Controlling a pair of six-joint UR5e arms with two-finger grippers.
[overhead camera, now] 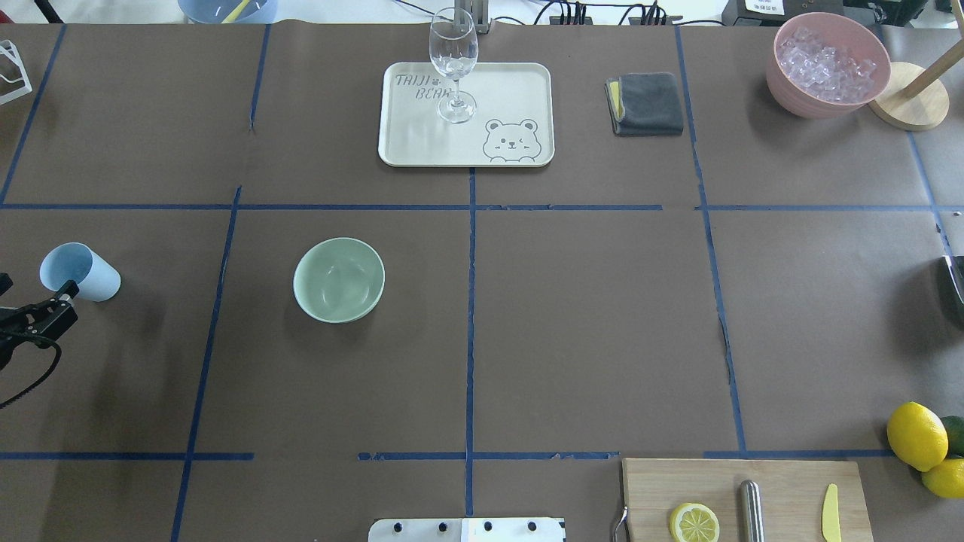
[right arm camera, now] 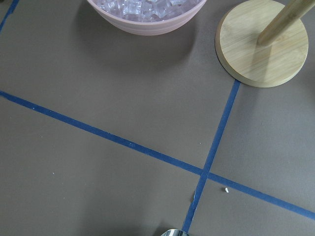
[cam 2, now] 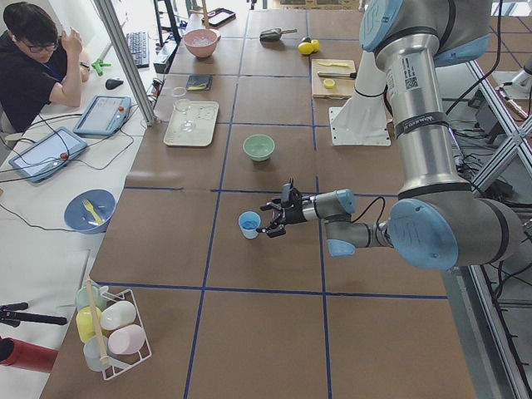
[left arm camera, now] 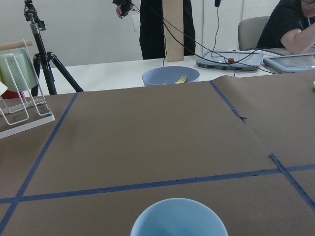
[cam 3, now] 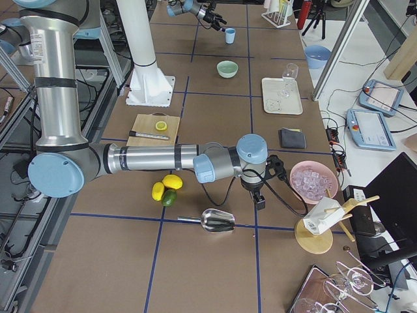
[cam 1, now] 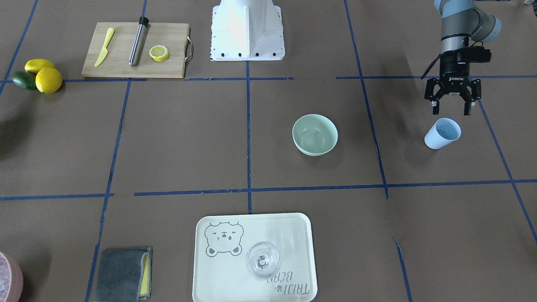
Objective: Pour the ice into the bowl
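My gripper should expect ice to tumble out when it pours, because the mint bowl [cam 1: 315, 134] is empty and the light blue cup's bottom [cam 1: 443, 133] is hidden.
The pale mint-green bowl [cam 1: 315, 134] [overhead camera: 339, 279] stands upright left of the table's centre line. A light blue cup [cam 1: 442, 133] [overhead camera: 79, 272] stands near the left end. Its rim [left arm camera: 178, 219] fills the bottom of the left wrist view. My left gripper [cam 1: 451, 110] [cam 2: 270, 220] hangs open just behind the cup, not touching it. I cannot make out ice in the cup or the mint bowl. Clear ice cubes [overhead camera: 827, 62] [right arm camera: 142, 6] fill a pink bowl [overhead camera: 791, 98]. My right gripper [cam 3: 259, 199] points down beside that bowl; I cannot tell whether it is open or shut.
A cream tray [overhead camera: 422, 139] holds a wine glass [overhead camera: 453, 60]. A grey cloth [overhead camera: 648, 104] lies beside it. A wooden stand [overhead camera: 907, 105], a metal scoop [cam 3: 218, 222], lemons [overhead camera: 916, 435] and a cutting board [overhead camera: 783, 482] occupy the right side. A person [cam 2: 33, 58] sits beyond the far edge.
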